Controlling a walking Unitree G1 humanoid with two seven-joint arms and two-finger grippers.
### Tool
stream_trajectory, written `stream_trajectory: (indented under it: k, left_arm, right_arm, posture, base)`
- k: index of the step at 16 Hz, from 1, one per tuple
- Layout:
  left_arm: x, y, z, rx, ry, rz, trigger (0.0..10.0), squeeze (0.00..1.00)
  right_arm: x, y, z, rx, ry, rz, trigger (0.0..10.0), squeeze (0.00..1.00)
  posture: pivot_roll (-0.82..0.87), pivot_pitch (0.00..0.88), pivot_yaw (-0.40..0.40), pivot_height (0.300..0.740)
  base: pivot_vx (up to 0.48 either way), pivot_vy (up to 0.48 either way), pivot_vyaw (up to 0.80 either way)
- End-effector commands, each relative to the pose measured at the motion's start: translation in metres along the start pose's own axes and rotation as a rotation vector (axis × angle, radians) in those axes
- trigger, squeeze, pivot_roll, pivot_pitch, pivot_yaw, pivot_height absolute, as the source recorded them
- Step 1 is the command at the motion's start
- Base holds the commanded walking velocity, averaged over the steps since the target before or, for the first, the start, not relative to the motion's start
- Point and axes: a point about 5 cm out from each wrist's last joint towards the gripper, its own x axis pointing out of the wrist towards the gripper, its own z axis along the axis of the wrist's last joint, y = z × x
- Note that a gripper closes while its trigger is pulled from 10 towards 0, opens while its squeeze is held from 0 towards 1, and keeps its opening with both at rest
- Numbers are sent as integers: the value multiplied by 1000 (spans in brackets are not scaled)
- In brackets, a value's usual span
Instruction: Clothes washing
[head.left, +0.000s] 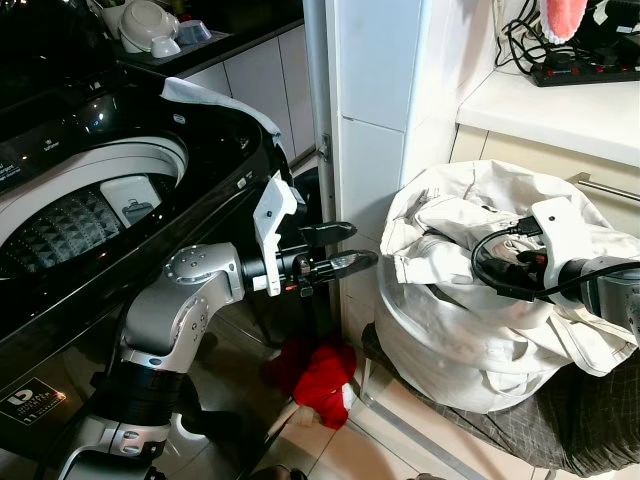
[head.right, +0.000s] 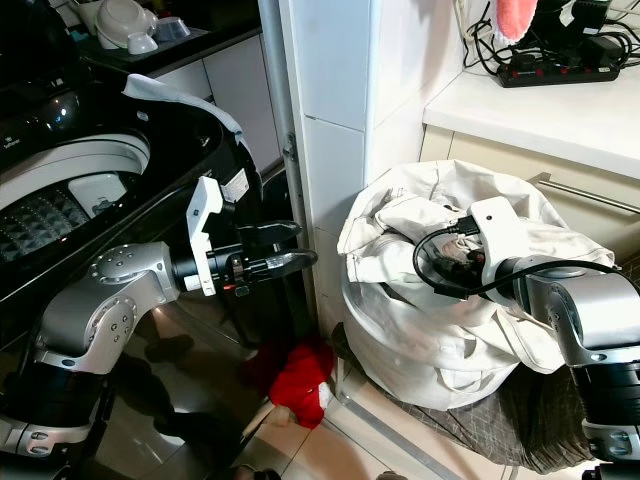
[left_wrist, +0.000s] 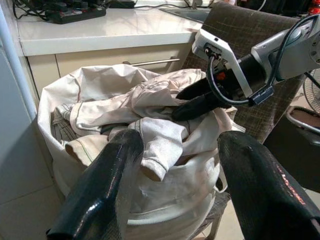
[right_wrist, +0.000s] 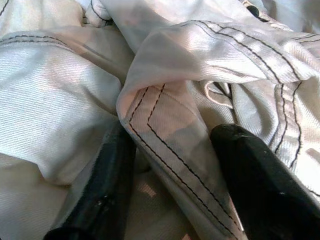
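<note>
My gripper will lift the fold of white fabric (head.left: 440, 264) that lies loose on top of the heap, so its garment (head.left: 455, 218) will come free and leave other clothes behind.
A white laundry bag (head.left: 450, 345) heaped with white clothes (left_wrist: 150, 100) stands on a grey checked chair (head.left: 585, 425) at the right. My right gripper (right_wrist: 170, 132) is pushed into the top of the heap. It is open, with a stitched fold of a white garment (right_wrist: 165, 107) lying between its fingers. My left gripper (head.left: 362, 245) hangs open and empty in the gap between the bag and the black top-loading washing machine (head.left: 215, 185). The washer's lid is up and its drum (head.left: 70, 215) is exposed at the left. A white cloth (head.left: 215, 100) lies draped over the washer's back edge.
A red garment (head.left: 320, 378) lies on the tiled floor below my left gripper. A white tiled pillar (head.left: 375, 100) rises behind the gap. At the back right, a white counter (head.left: 560, 110) carries a power strip (head.left: 590, 70) and cables. Bowls (head.left: 150, 25) sit behind the washer.
</note>
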Motion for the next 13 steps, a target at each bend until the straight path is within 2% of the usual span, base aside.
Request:
stream_trajectory:
  k: [1,13]
  left_arm:
    - [-1,-1,2,10,-1,2,10000,0]
    - [-2,2,1,10,-8,39,10000,0]
  right_arm:
    - [0,2,4,-2,-22,7,0,0]
    - [-2,3,8,59,-76,56,0,0]
  posture:
    - [-132,0,113,740]
    - [-130,0,106,740]
  base:
    - [0,0,0]
    - [0,0,0]
